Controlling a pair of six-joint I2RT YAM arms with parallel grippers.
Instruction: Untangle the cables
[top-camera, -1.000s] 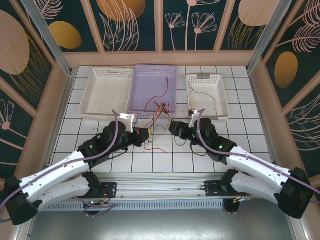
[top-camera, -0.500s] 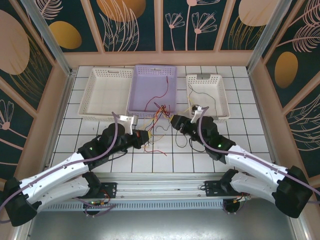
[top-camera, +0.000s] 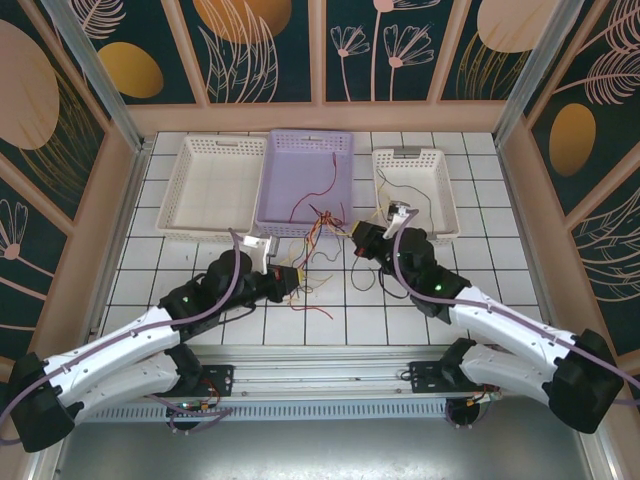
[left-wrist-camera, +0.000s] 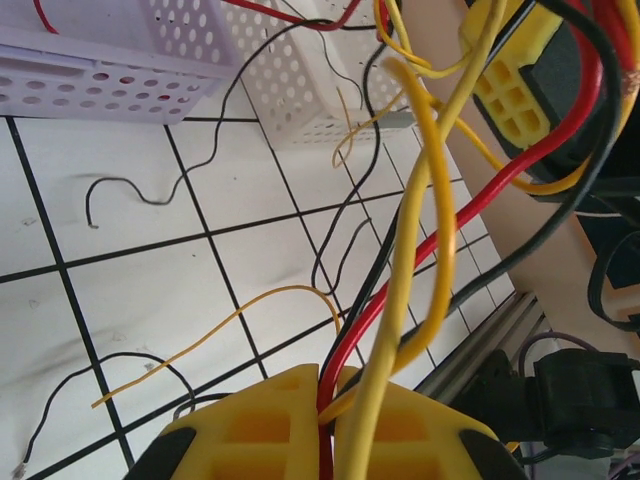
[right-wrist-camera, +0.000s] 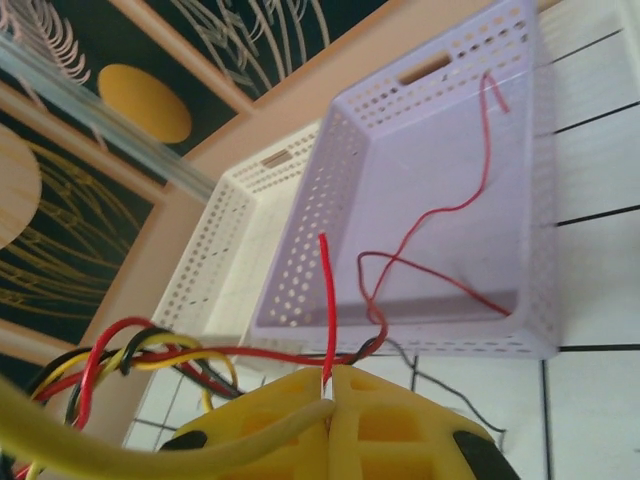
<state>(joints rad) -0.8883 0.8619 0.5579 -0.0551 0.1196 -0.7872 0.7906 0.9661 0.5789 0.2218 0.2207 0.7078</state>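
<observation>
The left gripper is pinching red and yellow cables together, so it should open, grip a red cable alone (left-wrist-camera: 474, 206) close to the knot and pull it out.
The cables (top-camera: 321, 226), thin red, yellow and black wires, form a knot above the tiles just in front of the purple basket (top-camera: 285, 170). My left gripper (top-camera: 292, 279) is shut on a red and a yellow strand; in the left wrist view its fingertips (left-wrist-camera: 290, 405) pinch them, and the cables (left-wrist-camera: 425, 230) rise taut to the right. My right gripper (top-camera: 357, 239) is shut on a red cable (right-wrist-camera: 326, 290) whose free end sticks up past its fingertips (right-wrist-camera: 370, 400), with a yellow strand alongside. Loose black and yellow cables (left-wrist-camera: 190, 345) lie on the tiles.
A white basket (top-camera: 200, 205) stands left of the purple one, and another white basket (top-camera: 440, 215) on the right holds a black wire. One red wire (right-wrist-camera: 440, 212) lies inside the purple basket (right-wrist-camera: 540, 200). The table's near rail (top-camera: 320, 375) is behind both arms.
My right gripper has gone from open to shut on the red cable and shifted a little towards the baskets. The left gripper stayed shut and drew slightly nearer, tightening the bundle.
</observation>
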